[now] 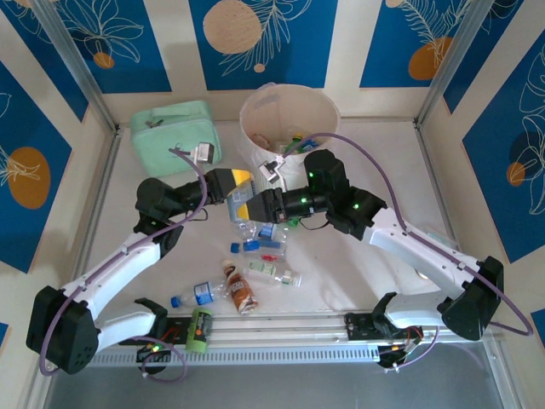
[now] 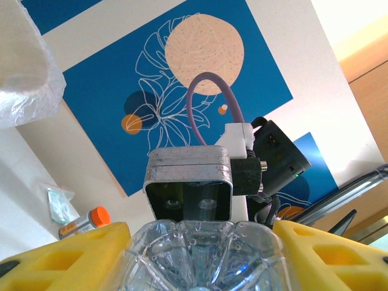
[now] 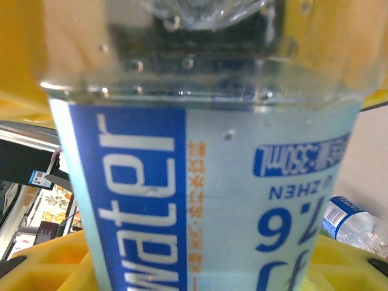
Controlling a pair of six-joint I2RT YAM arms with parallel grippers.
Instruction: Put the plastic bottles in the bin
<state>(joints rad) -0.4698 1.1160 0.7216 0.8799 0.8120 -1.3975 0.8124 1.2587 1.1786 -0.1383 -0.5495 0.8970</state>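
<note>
My right gripper is around the bottle's wide body (image 1: 239, 195), crowded against my left gripper, so I should back my right gripper off and take the bottle's cap.
A clear water bottle (image 2: 203, 254) with a blue and pale label (image 3: 206, 200) hangs over the table's middle, between both grippers. My left gripper (image 1: 243, 196) has its yellow fingers (image 2: 66, 254) pressed on either side of the bottle's ribbed base. My right gripper (image 1: 261, 206) faces it from the other side with the bottle's body between its fingers (image 3: 348, 267); whether they still press is not clear. The white ribbed bin (image 1: 319, 111) stands just behind. More bottles (image 1: 255, 245) lie on the table below and toward the front.
A mint-green zip pouch (image 1: 174, 128) lies back left beside the bin. Loose bottles include a brown one (image 1: 241, 288), a blue-capped clear one (image 1: 197, 294) and a green one (image 1: 200, 328) by the front rail. Metal frame posts stand at the back corners.
</note>
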